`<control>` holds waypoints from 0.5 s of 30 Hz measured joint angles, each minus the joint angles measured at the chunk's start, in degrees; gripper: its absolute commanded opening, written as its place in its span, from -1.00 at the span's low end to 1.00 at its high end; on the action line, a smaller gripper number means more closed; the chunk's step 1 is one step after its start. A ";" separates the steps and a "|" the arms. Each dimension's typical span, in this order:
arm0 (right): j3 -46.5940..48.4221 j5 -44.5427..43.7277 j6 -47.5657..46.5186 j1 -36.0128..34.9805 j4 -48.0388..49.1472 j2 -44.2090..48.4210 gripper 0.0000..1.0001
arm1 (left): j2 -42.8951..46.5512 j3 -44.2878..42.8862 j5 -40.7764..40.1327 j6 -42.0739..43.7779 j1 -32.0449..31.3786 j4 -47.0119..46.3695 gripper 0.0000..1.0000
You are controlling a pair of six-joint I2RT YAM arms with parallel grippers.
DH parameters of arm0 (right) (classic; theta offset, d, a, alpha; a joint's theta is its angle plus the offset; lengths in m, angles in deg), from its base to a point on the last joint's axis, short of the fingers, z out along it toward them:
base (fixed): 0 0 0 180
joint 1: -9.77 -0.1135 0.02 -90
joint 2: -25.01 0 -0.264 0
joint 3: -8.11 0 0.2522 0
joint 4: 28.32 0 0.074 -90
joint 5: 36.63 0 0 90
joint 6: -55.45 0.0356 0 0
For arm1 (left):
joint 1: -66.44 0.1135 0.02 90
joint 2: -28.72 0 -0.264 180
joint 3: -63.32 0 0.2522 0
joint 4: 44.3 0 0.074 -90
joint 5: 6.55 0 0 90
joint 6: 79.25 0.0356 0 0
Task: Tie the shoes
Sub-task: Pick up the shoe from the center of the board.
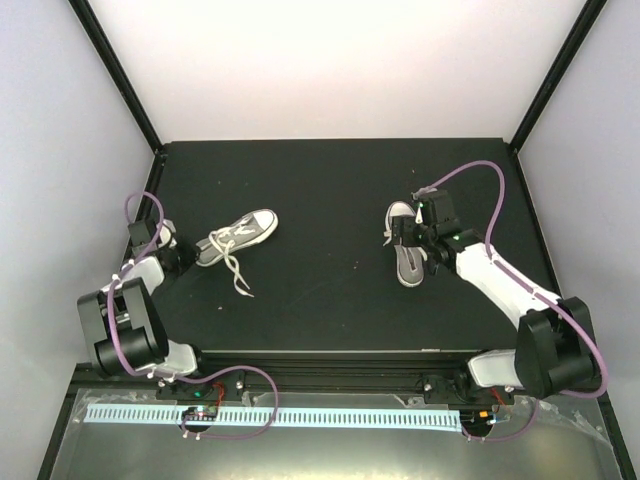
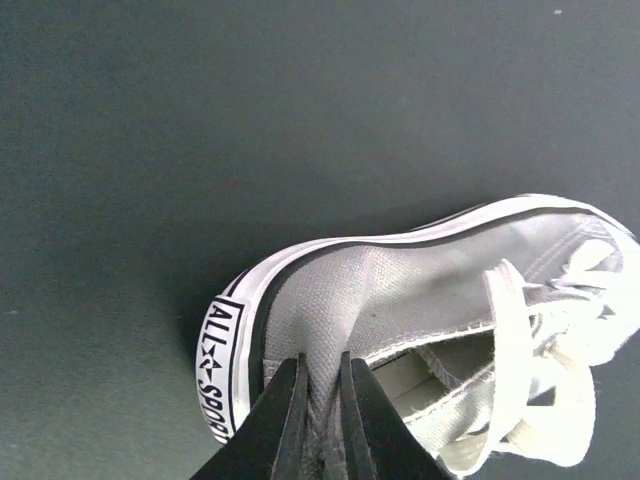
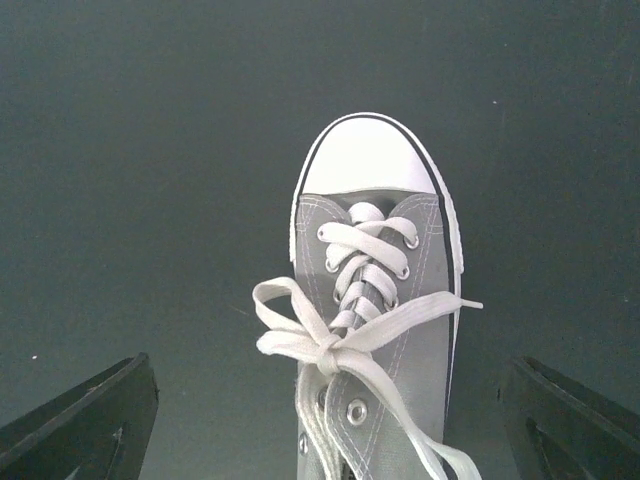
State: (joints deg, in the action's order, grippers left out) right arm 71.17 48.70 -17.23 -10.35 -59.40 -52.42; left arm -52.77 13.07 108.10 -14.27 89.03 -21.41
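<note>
The shoe in my left gripper (image 1: 238, 236) is crooked and far from my right gripper, so next I bring it to the mat's middle (image 1: 304, 276) and straighten it.
The left shoe (image 1: 240, 236) is a grey canvas sneaker lying on the black mat, toe toward the back right. Its white laces (image 1: 236, 272) trail loose toward the front. My left gripper (image 1: 186, 254) is at its heel. In the left wrist view this gripper (image 2: 322, 385) is shut on the grey canvas at the back of the left shoe (image 2: 400, 290). The right shoe (image 3: 378, 290) stands upright between the wide-open fingers (image 3: 90, 420) of my right gripper (image 3: 330, 400). A bow with a knot (image 3: 328, 352) sits on its laces. From the top view, the right gripper (image 1: 412, 234) hovers over the right shoe (image 1: 408, 262).
The black mat (image 1: 320, 200) ends at a white back wall and two black corner posts (image 1: 150, 130). A black rail (image 1: 330, 360) runs along the near edge by the arm bases. Purple cables (image 1: 480, 170) loop off both arms.
</note>
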 measured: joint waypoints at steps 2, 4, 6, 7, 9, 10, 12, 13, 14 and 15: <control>0.00 0.50 -0.42 0.02 -0.79 1.18 0.92 | 1.53 -0.04 -0.04 -0.26 -1.05 0.50 -0.97; 0.00 1.22 -0.59 0.02 -1.40 2.45 0.92 | 4.37 -0.59 -0.46 -0.39 -3.19 1.66 -0.97; 0.00 2.29 -0.63 0.02 -1.81 3.78 0.91 | 8.61 -1.68 -1.60 -0.57 -6.75 2.95 -0.97; 0.02 3.19 -0.66 0.02 -2.03 4.57 0.92 | 10.78 -2.27 -2.45 -0.87 -8.74 3.41 -0.97; 0.02 5.57 -0.72 0.07 -2.19 5.73 0.92 | 16.11 -3.43 -5.05 -2.01 -14.40 3.82 -0.97; 0.02 7.54 -0.74 0.13 -2.25 6.36 0.94 | 18.71 -3.78 -6.49 -2.80 -17.55 3.76 -0.97; 0.02 12.07 -0.70 0.22 -2.23 7.45 0.98 | 23.37 -4.74 -10.23 -4.94 -25.00 3.61 -0.97; 0.00 14.71 -0.61 0.24 -2.10 8.00 0.99 | 24.74 -5.20 -11.67 -5.99 -27.78 3.39 -0.97; -0.13 17.53 -0.48 0.26 -1.77 8.59 0.99 | 26.03 -5.79 -13.86 -7.28 -31.71 3.19 -0.97; -0.37 20.46 -0.28 0.26 -1.33 9.31 0.99 | 26.91 -6.21 -15.76 -8.52 -35.15 2.93 -0.97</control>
State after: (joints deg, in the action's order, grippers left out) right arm 70.79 69.16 -17.52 -10.09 -60.73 -43.11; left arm -25.87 6.86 92.34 -22.79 53.88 -18.48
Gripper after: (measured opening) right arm 0.990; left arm 0.077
